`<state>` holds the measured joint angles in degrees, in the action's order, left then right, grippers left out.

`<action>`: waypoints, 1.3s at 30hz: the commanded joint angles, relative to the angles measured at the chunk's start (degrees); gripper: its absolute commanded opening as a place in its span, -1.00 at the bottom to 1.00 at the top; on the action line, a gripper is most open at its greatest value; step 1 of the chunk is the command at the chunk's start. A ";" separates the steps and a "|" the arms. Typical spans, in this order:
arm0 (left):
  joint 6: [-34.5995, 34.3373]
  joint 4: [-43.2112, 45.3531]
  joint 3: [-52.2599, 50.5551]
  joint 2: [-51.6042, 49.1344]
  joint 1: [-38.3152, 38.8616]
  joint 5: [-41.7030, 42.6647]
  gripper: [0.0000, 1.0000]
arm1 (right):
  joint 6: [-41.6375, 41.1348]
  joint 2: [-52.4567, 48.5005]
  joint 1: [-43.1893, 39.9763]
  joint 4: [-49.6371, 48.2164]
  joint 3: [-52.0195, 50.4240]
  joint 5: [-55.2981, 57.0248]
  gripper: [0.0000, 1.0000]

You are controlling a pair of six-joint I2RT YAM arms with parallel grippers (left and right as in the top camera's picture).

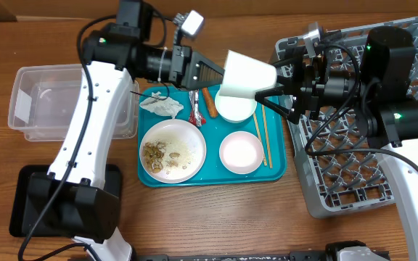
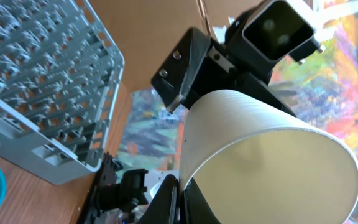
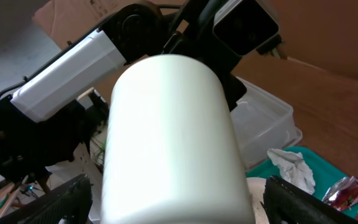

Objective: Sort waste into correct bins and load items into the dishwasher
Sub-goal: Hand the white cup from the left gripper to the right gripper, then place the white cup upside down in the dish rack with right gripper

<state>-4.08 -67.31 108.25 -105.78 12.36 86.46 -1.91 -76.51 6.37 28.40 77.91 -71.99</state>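
The small white cup's rim (image 1: 226, 72) is in my left gripper, across my right arm from the grey dish rack, so next my right gripper grasps the cup's base (image 1: 271, 80).
My left gripper (image 1: 220, 72) is shut on the rim wall of the small white cup (image 1: 247, 75) and holds it on its side above the teal tray (image 1: 278, 170). In the left wrist view the jaws (image 2: 180, 199) pinch the cup (image 2: 260, 149). My right gripper (image 1: 271, 90) is wide open with a finger on each side of the cup's base (image 3: 173, 143), not touching it. On the tray lie the napkin (image 1: 162, 106), wrapper (image 1: 196, 116), orange stick (image 1: 209, 101), plate with scraps (image 1: 173, 150), white bowl (image 1: 236, 107), pink bowl (image 1: 240, 153) and chopsticks (image 1: 261, 134).
The grey dish rack (image 1: 354, 167) stands at the right under the right arm. The clear tub (image 1: 27, 101) is at the far left, and the black tray (image 1: 24, 203) lies in front of it, partly under the left arm's base.
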 commanded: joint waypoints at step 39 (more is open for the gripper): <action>-5.35 -6.12 -0.33 14.88 -7.85 -54.97 -0.16 | -20.63 -1.31 -17.00 52.78 1.66 70.10 0.23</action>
<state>-8.23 -73.34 107.61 -95.64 4.14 43.05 -19.55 -74.67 -10.41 80.66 78.65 -8.51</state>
